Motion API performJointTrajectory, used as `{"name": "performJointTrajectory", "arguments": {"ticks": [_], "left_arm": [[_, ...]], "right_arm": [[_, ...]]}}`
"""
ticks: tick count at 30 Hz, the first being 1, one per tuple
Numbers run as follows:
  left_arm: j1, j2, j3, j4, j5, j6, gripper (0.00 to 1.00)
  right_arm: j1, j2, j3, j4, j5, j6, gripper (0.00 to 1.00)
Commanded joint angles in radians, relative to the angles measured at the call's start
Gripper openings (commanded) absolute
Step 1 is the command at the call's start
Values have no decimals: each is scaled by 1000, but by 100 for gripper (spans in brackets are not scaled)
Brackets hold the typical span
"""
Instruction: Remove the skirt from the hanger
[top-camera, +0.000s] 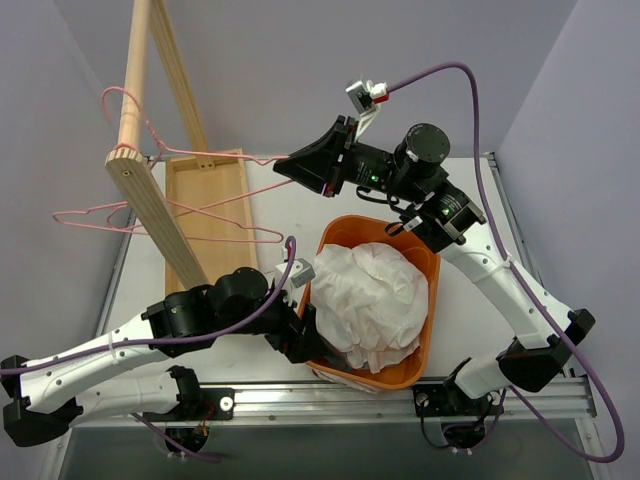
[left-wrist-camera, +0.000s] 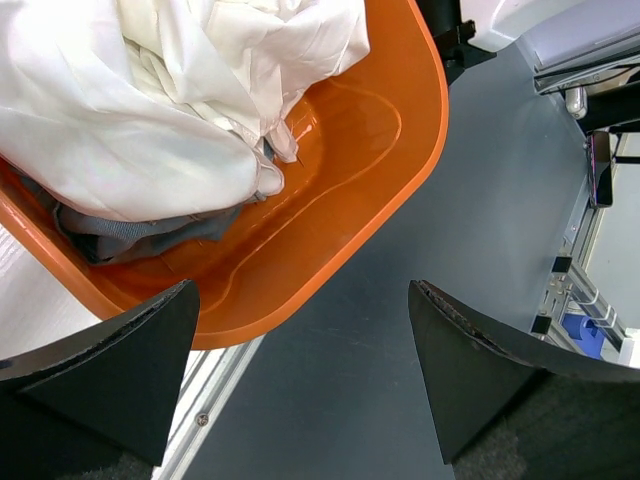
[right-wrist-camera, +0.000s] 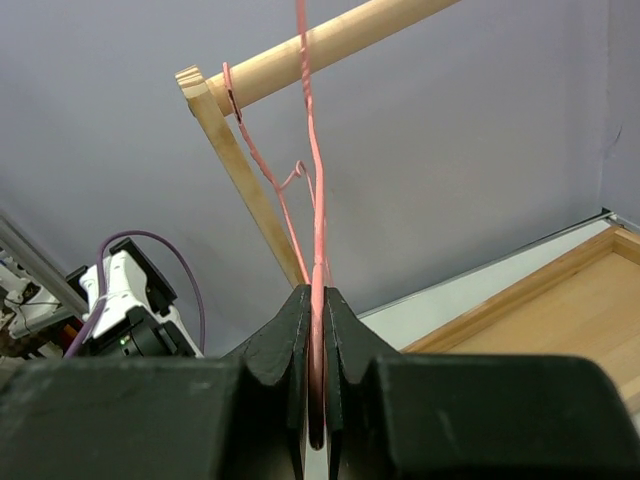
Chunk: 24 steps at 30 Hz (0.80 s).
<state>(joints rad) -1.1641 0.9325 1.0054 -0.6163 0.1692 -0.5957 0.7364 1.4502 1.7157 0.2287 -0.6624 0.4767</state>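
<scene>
The pink hanger's hook (top-camera: 123, 92) is looped over the wooden rod with the white skirt off it, so the robot's right gripper should go on steadying the wire end (top-camera: 265, 161) until release.
The white skirt (top-camera: 370, 295) lies crumpled in the orange basket (top-camera: 428, 262), off the hanger. The pink wire hanger (top-camera: 190, 207) hangs bare from the wooden rod (top-camera: 135, 70) at the back left. My right gripper (top-camera: 284, 166) is shut on the hanger's wire; the right wrist view shows the wire (right-wrist-camera: 312, 200) pinched between the jaws of that gripper (right-wrist-camera: 316, 300). My left gripper (top-camera: 305, 345) is open and empty at the basket's near left rim. In the left wrist view it (left-wrist-camera: 302, 300) hovers past the rim (left-wrist-camera: 400, 170), with the skirt (left-wrist-camera: 150, 100) at the upper left.
The wooden rack has a slanted post (top-camera: 160, 225) and a flat wooden base (top-camera: 205, 195) at the back left. A grey garment (left-wrist-camera: 140, 235) lies under the skirt in the basket. The table's metal front rail (top-camera: 330, 400) runs in front of the basket's near side.
</scene>
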Motion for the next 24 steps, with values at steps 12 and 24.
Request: {"name": "performJointTrajectory", "arguments": {"ticks": [12, 24], "left_arm": [[-5, -3, -1, 52, 13, -19, 94], [-5, 12, -5, 69, 21, -41, 94]], "right_arm": [[35, -57, -50, -18, 113, -66, 0], [35, -116, -162, -110, 270, -70, 41]]}}
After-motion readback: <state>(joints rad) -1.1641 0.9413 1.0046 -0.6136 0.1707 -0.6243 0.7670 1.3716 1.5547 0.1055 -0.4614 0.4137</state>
